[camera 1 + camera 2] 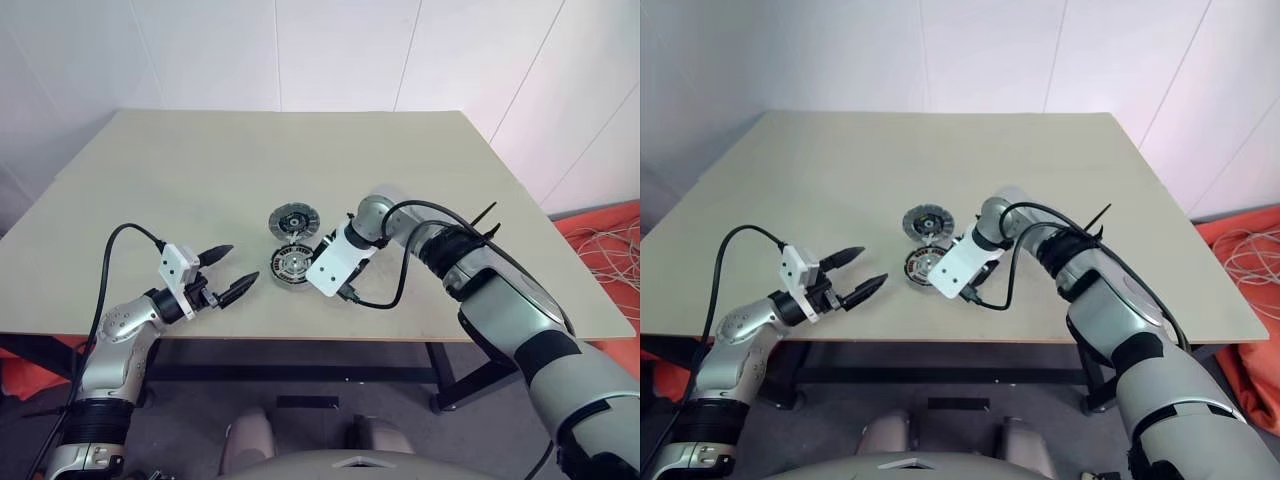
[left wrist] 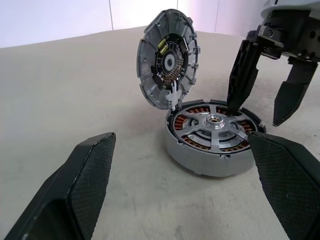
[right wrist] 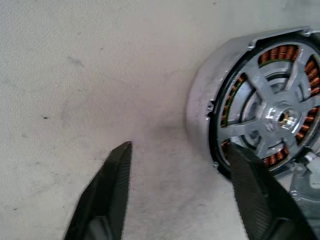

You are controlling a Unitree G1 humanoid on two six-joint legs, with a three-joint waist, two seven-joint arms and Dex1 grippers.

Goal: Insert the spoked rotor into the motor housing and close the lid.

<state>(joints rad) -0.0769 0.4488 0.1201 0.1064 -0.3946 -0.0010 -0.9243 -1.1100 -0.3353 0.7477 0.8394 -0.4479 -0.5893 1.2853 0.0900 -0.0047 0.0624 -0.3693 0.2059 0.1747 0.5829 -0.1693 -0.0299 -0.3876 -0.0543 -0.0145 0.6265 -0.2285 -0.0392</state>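
Observation:
The lid is standing at the housing's far edge (image 1: 294, 241), so my right gripper needs to grip the housing's side (image 3: 201, 135) and turn the housing to bring the lid around before closing the lid.
The motor housing (image 2: 200, 161) lies flat on the table, copper windings showing around its inside. The spoked rotor (image 2: 216, 122) sits inside it, silver spokes and hub facing up. The lid (image 2: 167, 60) stands tilted up at the housing's far edge, its inner face showing; from the head it looks like a ribbed disc (image 1: 293, 219) behind the housing (image 1: 290, 264). My right gripper (image 2: 257, 116) points down over the housing's right side, open, one finger (image 2: 239, 75) on the rotor and the other outside the wall. My left gripper (image 1: 243, 265) hovers open, left of the housing and apart from it.
The beige table (image 1: 200, 170) has bare room to the left, the right and behind the parts. Its front edge runs just below my left gripper. Orange cloth and loose white cables (image 1: 610, 245) lie on the floor past the right edge.

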